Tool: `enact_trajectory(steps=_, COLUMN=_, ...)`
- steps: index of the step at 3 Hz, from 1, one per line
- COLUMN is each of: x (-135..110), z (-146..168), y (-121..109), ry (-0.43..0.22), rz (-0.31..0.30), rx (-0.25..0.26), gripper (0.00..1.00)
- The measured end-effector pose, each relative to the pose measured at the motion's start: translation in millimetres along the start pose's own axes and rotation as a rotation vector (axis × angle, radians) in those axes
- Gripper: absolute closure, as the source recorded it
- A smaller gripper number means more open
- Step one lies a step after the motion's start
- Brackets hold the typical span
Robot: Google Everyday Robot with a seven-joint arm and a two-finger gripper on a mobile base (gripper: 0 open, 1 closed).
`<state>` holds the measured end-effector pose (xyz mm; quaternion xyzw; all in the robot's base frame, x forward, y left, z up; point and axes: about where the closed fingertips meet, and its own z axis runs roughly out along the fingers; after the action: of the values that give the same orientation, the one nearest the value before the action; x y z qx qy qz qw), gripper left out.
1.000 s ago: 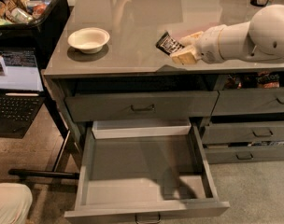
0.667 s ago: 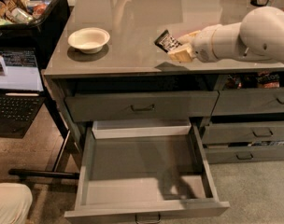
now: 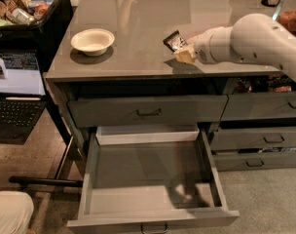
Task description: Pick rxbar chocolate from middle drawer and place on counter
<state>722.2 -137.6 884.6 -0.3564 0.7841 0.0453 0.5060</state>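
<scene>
The rxbar chocolate (image 3: 173,41) hangs over the counter's clear front part (image 3: 164,56), away from the bowl. My gripper will move it a little to the side next, then let it drop from just above the counter.
The rxbar chocolate (image 3: 175,41) is a small black-wrapped bar held tilted just above the counter (image 3: 133,28), near its front edge. My gripper (image 3: 183,51) reaches in from the right on a white arm and is shut on the bar. The middle drawer (image 3: 150,179) stands pulled wide open below, its pale grey floor bare. Its small metal handle (image 3: 154,227) shows at the bottom edge.
A white bowl (image 3: 92,41) sits on the counter's left part. The top drawer (image 3: 148,112) is shut. Narrower drawers (image 3: 265,140) stand at right. A black bin of snacks (image 3: 21,9) and a laptop (image 3: 16,96) are at left.
The arm with the bar has shifted slightly left and farther over the counter. The drawer has stayed open.
</scene>
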Motion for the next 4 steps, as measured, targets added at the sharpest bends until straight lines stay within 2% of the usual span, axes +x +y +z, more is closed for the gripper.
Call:
enact_trajectory(steps=1, x=-1, z=20, y=-1, ry=0.029, rz=0.007, rx=-0.006, gripper=1.00)
enact_trajectory(steps=2, x=-7, z=35, y=1, ry=0.055, rz=-0.020, rx=-0.051, gripper=1.00)
enact_trajectory(steps=3, x=-12, z=43, y=4, ry=0.082, rz=-0.058, rx=-0.120, gripper=0.82)
enact_trajectory(steps=4, x=-14, z=45, y=7, ry=0.107, rz=-0.086, rx=-0.184, gripper=0.58)
